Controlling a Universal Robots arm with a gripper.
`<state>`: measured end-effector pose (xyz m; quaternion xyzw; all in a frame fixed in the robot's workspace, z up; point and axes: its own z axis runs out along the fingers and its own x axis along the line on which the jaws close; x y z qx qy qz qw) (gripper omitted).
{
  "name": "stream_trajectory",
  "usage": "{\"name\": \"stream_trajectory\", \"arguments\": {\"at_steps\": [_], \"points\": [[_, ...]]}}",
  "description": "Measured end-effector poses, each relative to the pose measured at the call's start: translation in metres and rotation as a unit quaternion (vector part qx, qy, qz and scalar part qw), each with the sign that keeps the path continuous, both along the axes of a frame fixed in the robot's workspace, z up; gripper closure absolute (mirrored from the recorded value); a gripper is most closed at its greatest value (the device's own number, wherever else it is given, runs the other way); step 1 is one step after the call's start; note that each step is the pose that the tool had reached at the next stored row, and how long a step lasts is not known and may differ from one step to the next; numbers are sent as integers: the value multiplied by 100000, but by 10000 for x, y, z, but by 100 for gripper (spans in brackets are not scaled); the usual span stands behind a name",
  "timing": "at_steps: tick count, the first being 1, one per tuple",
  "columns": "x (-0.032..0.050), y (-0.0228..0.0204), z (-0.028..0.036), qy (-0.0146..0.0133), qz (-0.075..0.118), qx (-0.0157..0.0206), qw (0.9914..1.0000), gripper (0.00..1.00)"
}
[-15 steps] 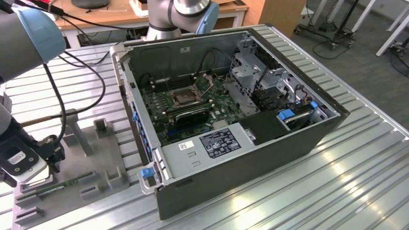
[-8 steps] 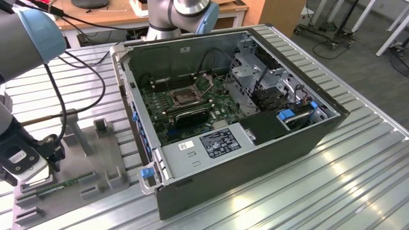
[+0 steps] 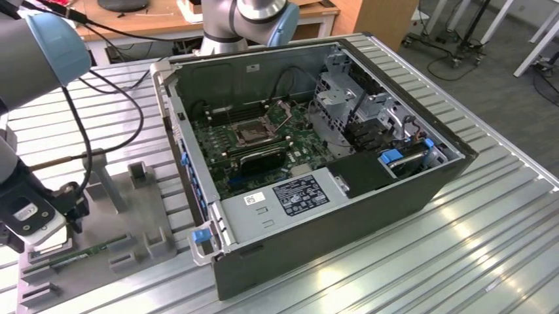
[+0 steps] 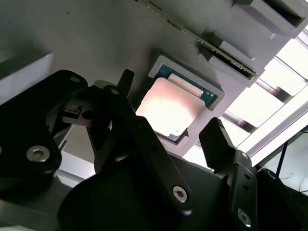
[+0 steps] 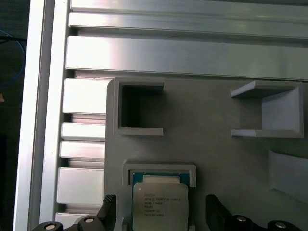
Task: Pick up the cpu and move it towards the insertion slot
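Observation:
The cpu (image 5: 160, 207) has the low grey rim (image 5: 160, 167) only around its ends and its top is uncovered, so the cpu will come free right away when I lift it.
The cpu (image 5: 160, 206), a flat square chip with a silvery top, lies in a pocket of the grey holder plate (image 5: 211, 154). In the second wrist view the cpu (image 4: 171, 108) shows bright in the same pocket. My gripper (image 5: 161, 211) is open just above it, one black finger (image 5: 109, 211) on each side and a gap to the chip's edges. The same open gripper (image 4: 170, 103) straddles the chip in the second wrist view. The insertion slot (image 3: 252, 134), a dark square socket in a silver frame, sits on the motherboard inside the open case, far to the exterior view's right of my wrist (image 3: 31, 209).
The open computer case (image 3: 384, 190) stands mid-table on slatted aluminium (image 3: 489, 248). A green memory stick (image 3: 83, 254) lies on the grey holder plate (image 3: 131, 216) beside my wrist. The plate has raised blocks and empty pockets (image 5: 139, 108). A black cable (image 3: 78, 131) hangs along the arm.

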<state>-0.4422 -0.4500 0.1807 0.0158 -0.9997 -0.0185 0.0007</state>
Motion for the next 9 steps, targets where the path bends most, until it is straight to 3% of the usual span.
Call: {"name": "stream_trajectory", "arguments": {"at_steps": [9], "points": [[0, 23, -19, -6, 136, 2, 100000, 18]]}}
